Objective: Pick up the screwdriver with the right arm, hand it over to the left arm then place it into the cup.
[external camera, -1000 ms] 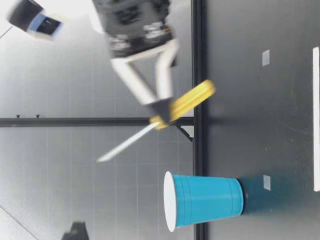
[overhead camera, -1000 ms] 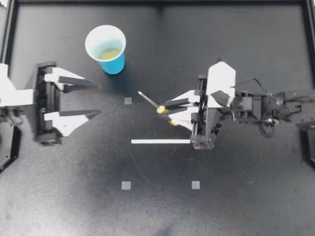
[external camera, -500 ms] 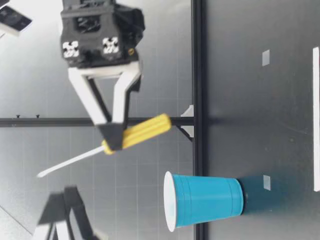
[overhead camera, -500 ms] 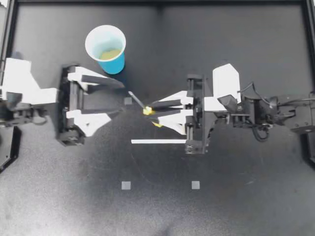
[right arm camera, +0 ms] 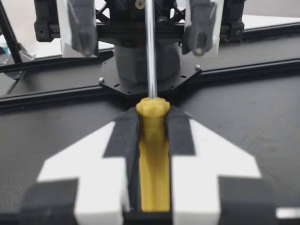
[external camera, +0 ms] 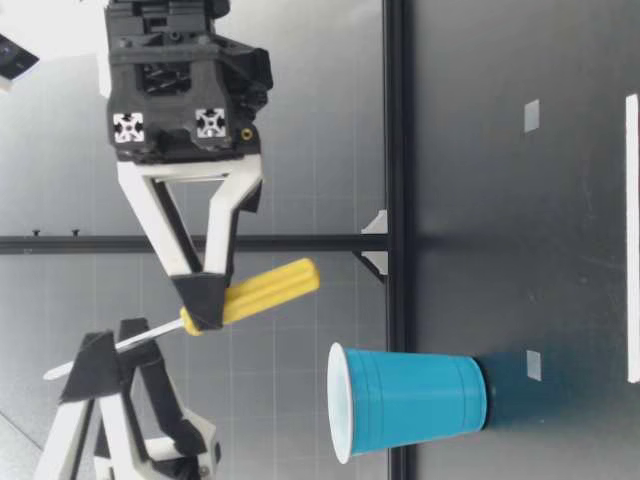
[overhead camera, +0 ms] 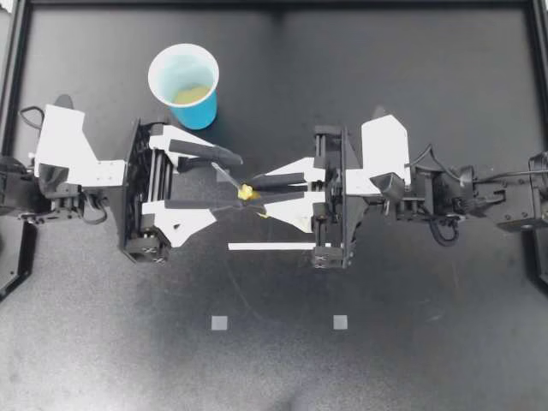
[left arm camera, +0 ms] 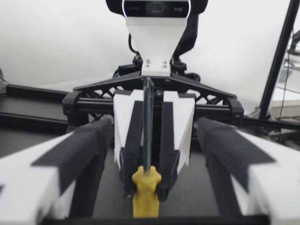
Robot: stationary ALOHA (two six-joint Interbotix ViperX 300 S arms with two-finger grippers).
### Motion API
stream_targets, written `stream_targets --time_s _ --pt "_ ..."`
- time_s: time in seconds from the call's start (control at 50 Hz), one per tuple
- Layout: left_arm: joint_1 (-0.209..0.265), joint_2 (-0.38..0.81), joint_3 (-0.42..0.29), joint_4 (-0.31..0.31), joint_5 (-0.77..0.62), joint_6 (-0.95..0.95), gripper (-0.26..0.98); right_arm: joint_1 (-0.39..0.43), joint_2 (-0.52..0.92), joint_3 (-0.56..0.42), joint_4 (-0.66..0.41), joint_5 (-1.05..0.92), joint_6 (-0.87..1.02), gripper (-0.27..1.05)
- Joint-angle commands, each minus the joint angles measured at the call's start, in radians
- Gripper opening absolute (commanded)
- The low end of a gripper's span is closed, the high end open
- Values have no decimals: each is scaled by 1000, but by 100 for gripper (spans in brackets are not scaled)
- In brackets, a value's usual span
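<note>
My gripper will lower the screwdriver into the cup, and the screwdriver will go in handle first because the screwdriver's shaft stands up above the yellow handle.
My right gripper is shut on the yellow handle of the screwdriver, held above the table. Its metal shaft points toward my left arm. My left gripper is open, one finger on each side of the shaft and apart from it. In the left wrist view the shaft runs midway between the left fingers. In the right wrist view the handle sits clamped between the pads. The blue cup stands upright behind my left gripper; the low view shows the cup below the raised screwdriver.
A white strip lies on the dark table just in front of my right gripper. Small grey squares mark the mat nearer the front. A black frame rail runs along the table's far edge.
My left arm has come in from the left until its fingers flank the shaft. My right arm has carried the screwdriver leftward and higher, toward it.
</note>
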Motion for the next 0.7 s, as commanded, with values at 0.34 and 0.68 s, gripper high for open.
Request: stream_targets --time_s 0.34,0.68 --pt "-3 -3 -20 0 -6 -5 5 -5 -29 -26 5 -11 -2 4" --pt "-3 -5 -17 0 -6 -5 5 -8 -29 -26 31 5 6 23"
